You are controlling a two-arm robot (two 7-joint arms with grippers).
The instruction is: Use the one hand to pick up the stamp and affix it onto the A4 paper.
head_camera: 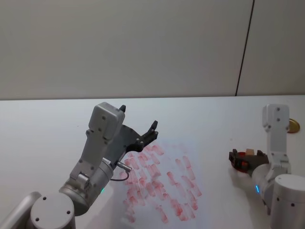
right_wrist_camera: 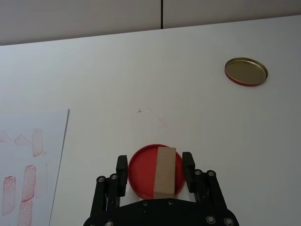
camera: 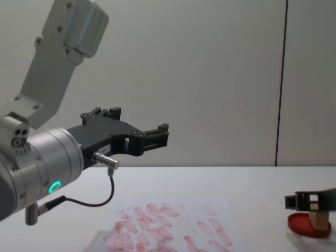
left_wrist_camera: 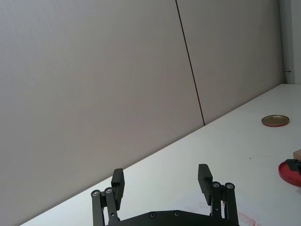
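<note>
I can see the red dish's bottom [right_wrist_camera: 143, 171] on both sides of the stamp [right_wrist_camera: 165, 172], so the stamp will come away and leave the dish behind when I lift it.
The stamp [right_wrist_camera: 165, 172], a small tan wooden block, stands in a flat round red dish [right_wrist_camera: 141, 172] on the white table. My right gripper [right_wrist_camera: 155, 162] is low over the dish and open, one finger on each side of the stamp, not closed on it. The chest view shows the stamp [camera: 316, 218] under the right gripper [camera: 310, 199] at the far right. The A4 paper [head_camera: 162, 186], covered with pinkish-red prints, lies at the table's middle. My left gripper [head_camera: 138, 118] hangs open and empty in the air above the paper's far left part.
A gold round lid [head_camera: 293, 125] lies on the table behind the right arm, also seen as the lid [right_wrist_camera: 246, 71] beyond the dish. A grey wall rises behind the table. Bare tabletop separates the paper's edge [right_wrist_camera: 63, 136] from the dish.
</note>
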